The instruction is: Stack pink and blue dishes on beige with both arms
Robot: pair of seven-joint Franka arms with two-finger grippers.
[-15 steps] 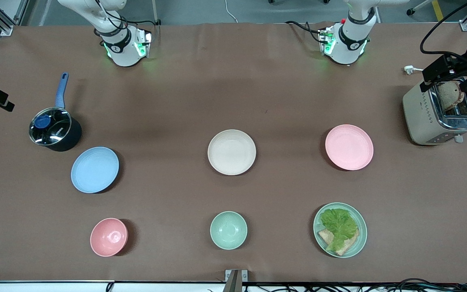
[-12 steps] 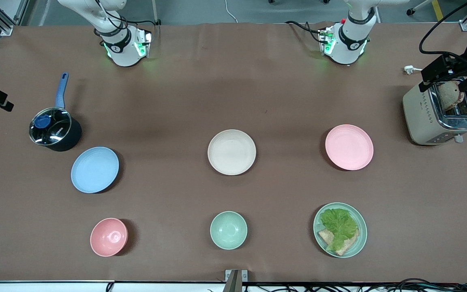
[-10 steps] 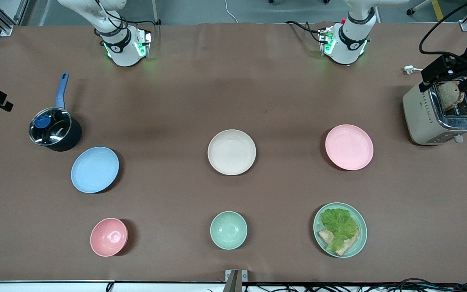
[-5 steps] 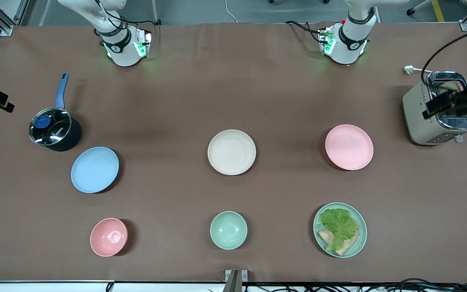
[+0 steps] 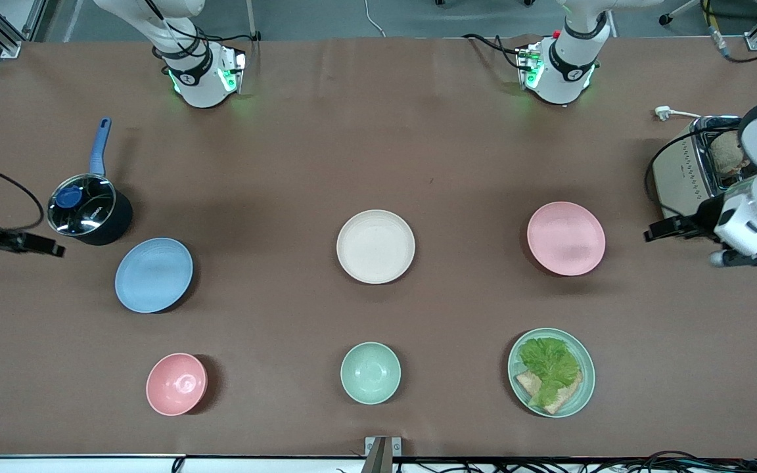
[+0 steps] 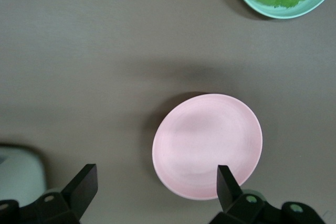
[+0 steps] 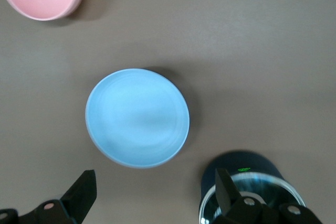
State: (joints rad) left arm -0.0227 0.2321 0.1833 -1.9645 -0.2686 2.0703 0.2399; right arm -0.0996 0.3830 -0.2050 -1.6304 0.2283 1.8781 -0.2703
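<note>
I expect the pink plate to cover almost all of the beige plate when I stack them, because the two plates look about equally wide.
The beige plate lies mid-table. The pink plate lies toward the left arm's end, and the blue plate toward the right arm's end. All three plates are bare. My left gripper hangs open in the air over the table between the toaster and the pink plate. One of its fingertips shows over the plate's rim. My right gripper hangs open and holds nothing, over the table beside the blue plate and the pot.
A dark pot with a glass lid and blue handle stands just farther than the blue plate. A toaster holds bread at the left arm's end. Nearer the camera sit a pink bowl, a mint bowl and a lettuce plate.
The left gripper left its place over the toaster and swung toward the pink plate. The right arm came in from the table's end toward the blue plate. The plates have not moved.
</note>
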